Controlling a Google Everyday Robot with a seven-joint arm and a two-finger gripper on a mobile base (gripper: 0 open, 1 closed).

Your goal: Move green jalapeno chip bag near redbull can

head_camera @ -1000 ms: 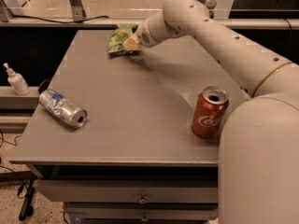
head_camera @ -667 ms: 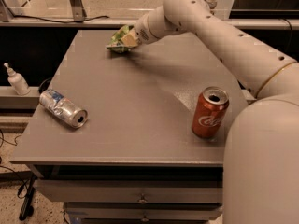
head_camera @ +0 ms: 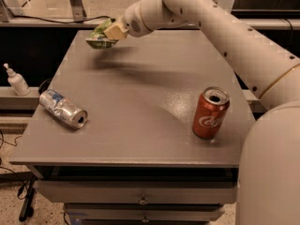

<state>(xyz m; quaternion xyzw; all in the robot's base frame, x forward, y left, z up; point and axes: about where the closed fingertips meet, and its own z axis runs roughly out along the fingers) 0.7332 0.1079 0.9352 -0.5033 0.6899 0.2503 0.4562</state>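
Observation:
My gripper should keep moving down toward the redbull can and let go just behind it, because the green jalapeno chip bag [head_camera: 99,38] hangs clear and there is open tabletop [head_camera: 86,83] behind the can.
My gripper [head_camera: 111,33] is shut on the green jalapeno chip bag [head_camera: 99,36] and holds it in the air above the far left part of the grey table [head_camera: 140,102]. The bag's shadow falls on the tabletop below it. The redbull can [head_camera: 62,108], dented silver with blue patches, lies on its side near the table's left edge, well in front of and to the left of the bag. The white arm reaches in from the right.
A red cola can [head_camera: 210,113] stands upright on the right part of the table. A small white bottle [head_camera: 17,80] stands on a ledge left of the table. Drawers sit under the table's front edge.
My gripper has carried the chip bag to the left and slightly upward, off the far middle of the table. Both cans have stayed put.

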